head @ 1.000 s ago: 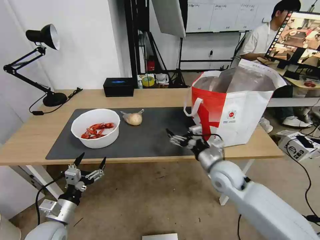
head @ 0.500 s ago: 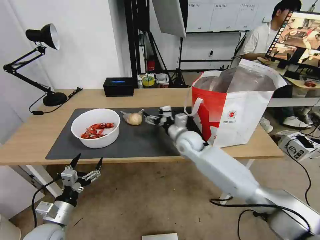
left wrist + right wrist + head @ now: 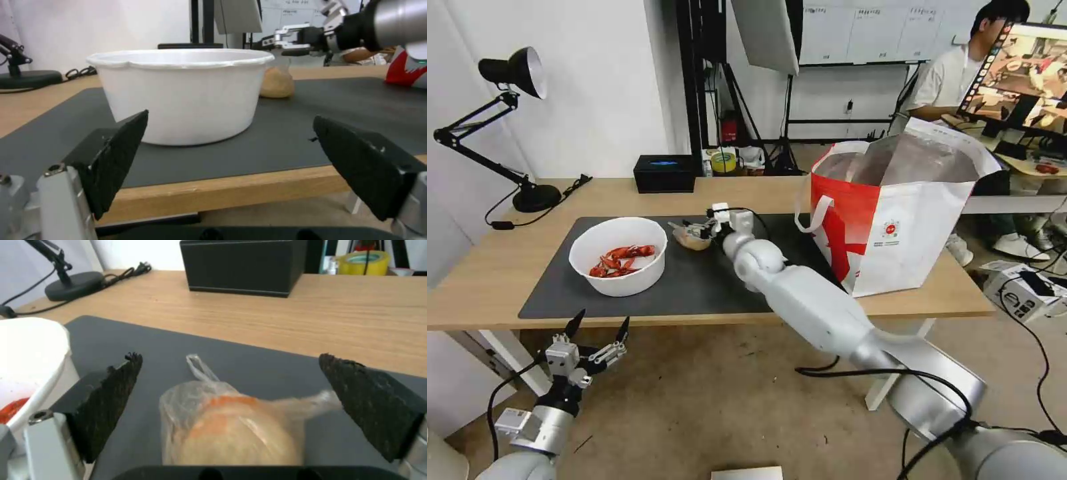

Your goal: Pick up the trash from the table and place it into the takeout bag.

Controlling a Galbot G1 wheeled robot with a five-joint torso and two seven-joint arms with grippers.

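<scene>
My gripper will lift the small clear bag point(image 3: 690, 239), and the bag will keep the tan lump inside, because the plastic wraps around the lump and gathers into a narrow end.
The small clear bag with a tan lump point(image 3: 689, 241) point(image 3: 231, 426) lies on the dark mat point(image 3: 707, 280), just right of the white bowl of red crayfish shells point(image 3: 618, 255) point(image 3: 182, 93). My right gripper point(image 3: 695, 231) point(image 3: 230, 357) is open right over this bag, one finger on each side and neither touching it. My left gripper point(image 3: 597, 330) point(image 3: 230, 118) hangs open in front of the table's front edge point(image 3: 707, 319), facing the bowl. The red-and-white takeout bag point(image 3: 894, 213) stands open at the table's right end.
A black box point(image 3: 664, 173) point(image 3: 242, 266) sits at the back edge of the table. The black desk lamp point(image 3: 517, 133) stands at the far left with its cord trailing. A yellow tape roll point(image 3: 362, 261) lies behind the table.
My right arm swung left across the mat, from beside the takeout bag to over the small clear bag. My left gripper barely moved in front of the table edge.
</scene>
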